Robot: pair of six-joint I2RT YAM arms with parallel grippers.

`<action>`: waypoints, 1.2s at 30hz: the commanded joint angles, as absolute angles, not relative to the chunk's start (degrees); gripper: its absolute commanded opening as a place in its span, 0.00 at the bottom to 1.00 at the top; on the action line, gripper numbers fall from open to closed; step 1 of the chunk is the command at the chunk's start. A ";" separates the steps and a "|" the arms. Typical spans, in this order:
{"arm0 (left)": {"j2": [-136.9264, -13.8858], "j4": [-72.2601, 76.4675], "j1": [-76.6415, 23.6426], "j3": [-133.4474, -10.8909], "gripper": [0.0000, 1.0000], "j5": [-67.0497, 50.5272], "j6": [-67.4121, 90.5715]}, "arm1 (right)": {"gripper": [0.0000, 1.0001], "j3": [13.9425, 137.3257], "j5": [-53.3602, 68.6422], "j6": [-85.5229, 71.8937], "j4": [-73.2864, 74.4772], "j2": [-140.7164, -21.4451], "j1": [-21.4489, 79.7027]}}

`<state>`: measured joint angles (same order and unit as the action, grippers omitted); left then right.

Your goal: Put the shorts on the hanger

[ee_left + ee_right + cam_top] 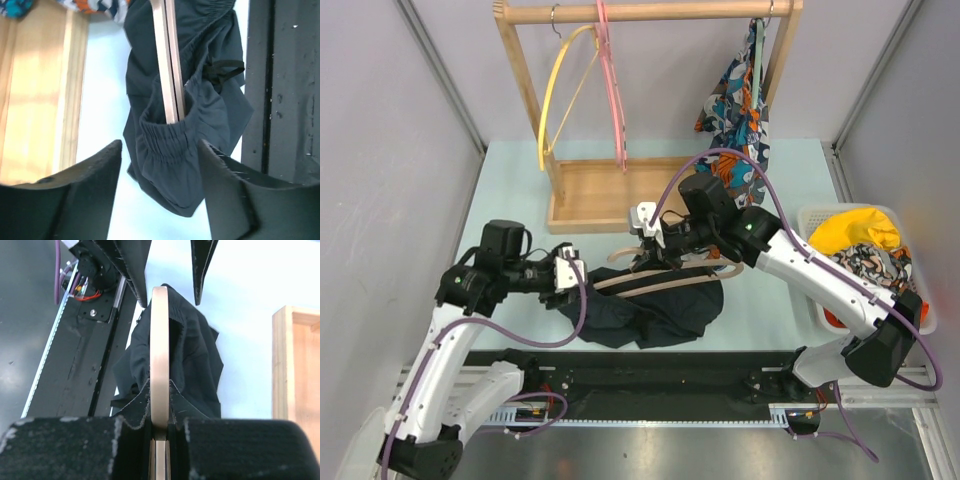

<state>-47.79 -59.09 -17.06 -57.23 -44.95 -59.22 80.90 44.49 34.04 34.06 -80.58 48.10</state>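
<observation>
The hanger's end (175,119) is loose inside the shorts' waistband (169,141), so my left gripper should pinch the two together before my right gripper lets go of the hanger to stretch the waistband.
The dark navy shorts (655,308) lie bunched under the tan hanger (650,280), on the table's front middle. My right gripper (658,248) is shut on the hanger; in the right wrist view its fingers (142,400) pinch the wooden edge (160,340), with the shorts lying beyond and below. My left gripper (572,275) stands open at the shorts' left end. In the left wrist view the gathered waistband (167,145) lies between its spread fingers (95,172), apart from both, and the drawstring lies beyond them, up and to the right. The hanger bar (167,60) runs into the waistband.
A wooden rack (610,200) at the back carries a yellow hanger (560,90), a pink hanger (612,80) and a patterned garment (735,110). A white basket (917,300) with yellow cloth (855,232) stands at the right. A black rail (660,370) runs along the near edge.
</observation>
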 commanded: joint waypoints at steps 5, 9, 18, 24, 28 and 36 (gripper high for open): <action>-48.95 -65.39 -12.74 -58.45 0.77 -42.89 -62.58 | 0.00 81.91 47.20 30.68 26.28 -79.45 48.78; -48.43 -59.87 -12.83 -55.46 0.77 -44.55 -61.61 | 0.00 81.65 46.50 30.50 25.05 -79.45 49.83; -52.03 -51.77 -17.58 -51.77 0.52 -47.01 -53.18 | 0.00 80.95 45.44 30.67 22.59 -79.81 51.33; -50.10 -50.81 -16.27 -48.79 0.00 -47.11 -47.12 | 0.40 78.76 37.55 22.97 24.07 -78.05 51.15; -46.06 -46.24 -12.92 -44.31 0.00 -44.93 -41.67 | 0.59 72.00 33.76 21.18 27.51 -71.73 49.57; -45.70 -38.93 -12.74 -42.10 0.00 -39.02 -31.38 | 0.73 62.50 27.55 32.08 41.47 -62.32 55.69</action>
